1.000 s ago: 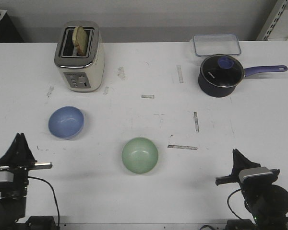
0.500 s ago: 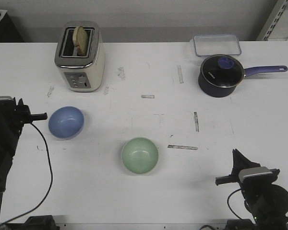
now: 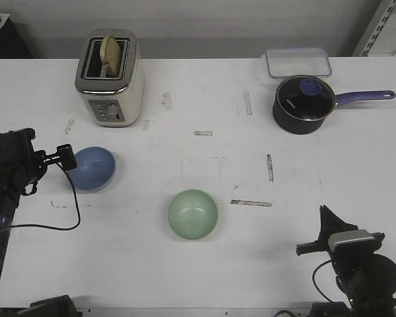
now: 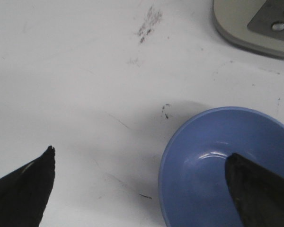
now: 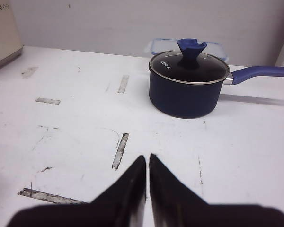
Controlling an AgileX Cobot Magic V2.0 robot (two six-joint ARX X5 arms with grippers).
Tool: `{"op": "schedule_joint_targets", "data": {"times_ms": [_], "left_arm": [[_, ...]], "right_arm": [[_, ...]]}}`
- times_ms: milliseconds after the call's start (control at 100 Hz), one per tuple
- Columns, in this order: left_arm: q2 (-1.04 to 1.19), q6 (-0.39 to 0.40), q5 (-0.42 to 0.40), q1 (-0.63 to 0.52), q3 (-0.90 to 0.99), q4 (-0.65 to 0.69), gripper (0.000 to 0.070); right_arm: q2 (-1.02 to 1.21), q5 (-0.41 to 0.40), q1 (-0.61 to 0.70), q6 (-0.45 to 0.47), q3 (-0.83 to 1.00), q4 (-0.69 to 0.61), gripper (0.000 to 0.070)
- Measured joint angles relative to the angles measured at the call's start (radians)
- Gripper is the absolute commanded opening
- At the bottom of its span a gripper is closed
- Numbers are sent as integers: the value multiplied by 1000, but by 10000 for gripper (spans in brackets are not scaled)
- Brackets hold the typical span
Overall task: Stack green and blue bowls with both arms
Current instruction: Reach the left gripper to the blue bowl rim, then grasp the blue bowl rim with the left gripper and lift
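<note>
The green bowl's rim (image 3: 193,214) looks just as wide as the rim of the blue bowl (image 3: 92,169), so I expect the blue bowl to cover it fully when the robot stacks them.
The light blue bowl (image 3: 94,168) sits upright on the white table at the left. It fills one corner of the left wrist view (image 4: 203,179). The pale green bowl (image 3: 193,213) sits upright near the table's middle front, apart from both arms. My left gripper (image 3: 65,160) is open wide at the blue bowl's left rim (image 4: 139,153). One finger (image 4: 260,189) hangs over the bowl's inside, the other (image 4: 28,182) over bare table outside it. My right gripper (image 3: 324,214) is shut and empty at the front right (image 5: 147,158), pointing towards the saucepan.
A cream toaster (image 3: 110,76) with a bread slice stands at the back left, its base in the left wrist view (image 4: 260,23). A dark navy saucepan (image 3: 305,104) with a glass lid (image 5: 189,90) and a clear lidded box (image 3: 297,61) stand at the back right.
My left arm has swung from the front left corner forward and right to the blue bowl's rim, with its jaws open. The right arm and both bowls have not moved.
</note>
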Motion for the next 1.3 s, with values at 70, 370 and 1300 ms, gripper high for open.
{"op": "schedule_joint_targets", "data": {"times_ms": [70,370,1300], "left_arm": [[55,-3,52,12,0,-6,700],[228,-16,113,15,0,-44,612],[204,-33,214,-33,109,-26,0]], "right_arm": [[0,0,0,0,0,0,0],[0,0,0,0,0,0,0],[0,0,0,0,0,0,0]]}}
